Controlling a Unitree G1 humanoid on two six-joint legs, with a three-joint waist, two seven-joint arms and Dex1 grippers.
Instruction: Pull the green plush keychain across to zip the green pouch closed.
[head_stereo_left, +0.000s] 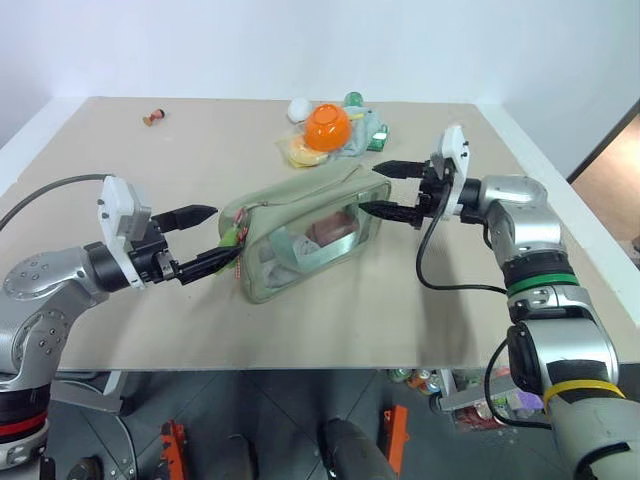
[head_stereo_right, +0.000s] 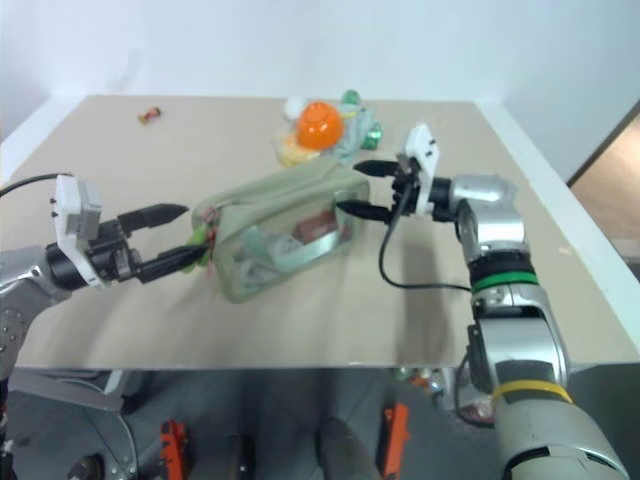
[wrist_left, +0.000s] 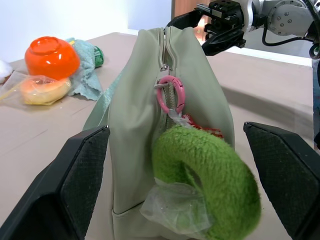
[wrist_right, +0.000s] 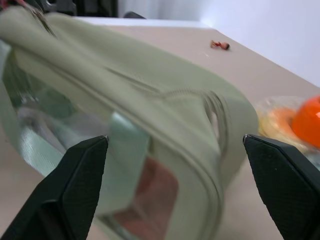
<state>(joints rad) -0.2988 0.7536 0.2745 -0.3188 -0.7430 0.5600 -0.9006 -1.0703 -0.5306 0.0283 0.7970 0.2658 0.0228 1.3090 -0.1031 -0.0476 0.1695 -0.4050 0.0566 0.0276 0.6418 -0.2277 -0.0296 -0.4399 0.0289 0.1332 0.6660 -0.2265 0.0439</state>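
Note:
I am going to pull, and the green plush keychain (head_stereo_left: 231, 241) will then go up over the pouch's corner and along the pouch's top, because the zipper (wrist_left: 168, 52) runs up the green pouch's end.
The green pouch (head_stereo_left: 300, 232) lies on the table, its clear window side facing me. At its left end the green plush keychain (wrist_left: 210, 182) hangs from a pink clip (wrist_left: 171, 95) on the zipper and also shows in the head view (head_stereo_left: 231, 239). My left gripper (head_stereo_left: 203, 240) stands open at that end, with the keychain between its fingers (wrist_left: 75, 185) and untouched. My right gripper (head_stereo_left: 388, 190) is open around the pouch's right end (wrist_right: 165, 125), one finger (head_stereo_left: 398, 168) behind it and one in front.
Behind the pouch lie an orange bowl (head_stereo_left: 327, 125), a pale mint cloth (head_stereo_left: 367, 133), a plastic bag with something yellow (head_stereo_left: 297, 151) and a white ball (head_stereo_left: 299, 107). A small red item (head_stereo_left: 153, 117) sits at the far left. The table's front edge (head_stereo_left: 300, 362) is near.

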